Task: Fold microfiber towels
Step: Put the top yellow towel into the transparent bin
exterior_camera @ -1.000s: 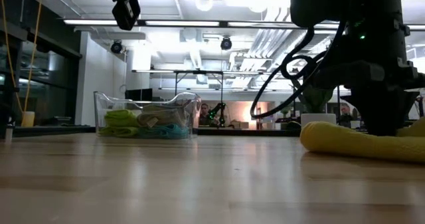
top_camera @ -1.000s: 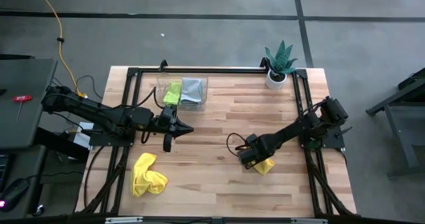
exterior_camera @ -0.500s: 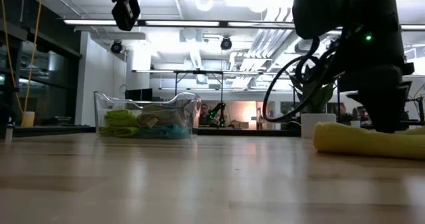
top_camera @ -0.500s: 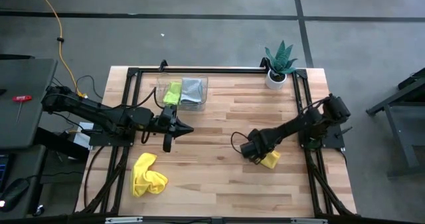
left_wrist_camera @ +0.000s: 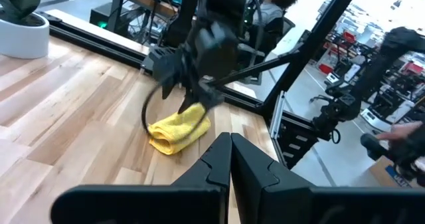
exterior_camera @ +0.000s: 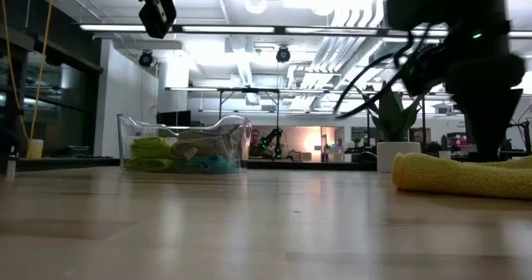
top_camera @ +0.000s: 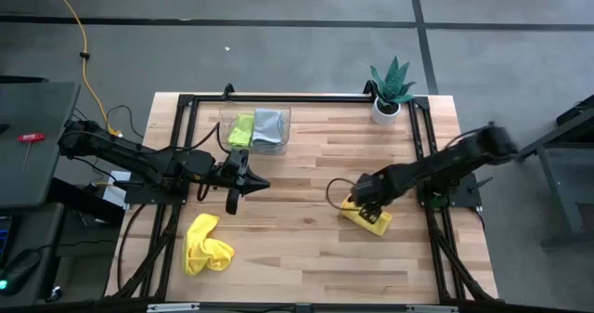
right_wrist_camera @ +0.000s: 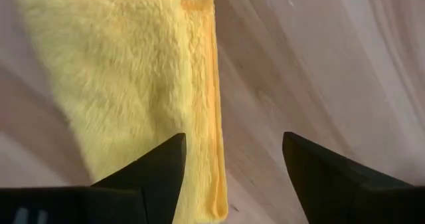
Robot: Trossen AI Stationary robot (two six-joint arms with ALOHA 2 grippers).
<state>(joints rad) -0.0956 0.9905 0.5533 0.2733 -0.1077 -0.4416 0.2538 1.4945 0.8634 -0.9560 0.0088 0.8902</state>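
The folded yellow towel [top_camera: 369, 221] will bunch up at the robot's grip but stay folded when the robot lifts it, because layers lie stacked together [right_wrist_camera: 213, 108] along the towel's long edge.
A folded yellow microfiber towel [top_camera: 368, 220] lies flat on the table right of centre; it also shows in the low view [exterior_camera: 465, 177] and the left wrist view [left_wrist_camera: 179, 128]. My right gripper [top_camera: 368, 196] hangs open just above it, pointing down, with one finger over the towel [right_wrist_camera: 126, 84] and the other over bare wood. A second yellow towel [top_camera: 206, 243] lies crumpled at the near left. My left gripper [top_camera: 260, 180] is shut and level above the table's left half, holding nothing.
A clear tray [top_camera: 278, 118] at the far centre holds a lime green towel [top_camera: 241, 129] and a grey towel [top_camera: 268, 127]. A potted plant [top_camera: 389, 92] stands at the far right corner. A black frame borders the tabletop, and bare wood lies between the two arms.
My right gripper has let go of the folded yellow towel. It has risen off it and drawn back toward the table's far right, and its wrist has rolled. The towel stays folded on the table.
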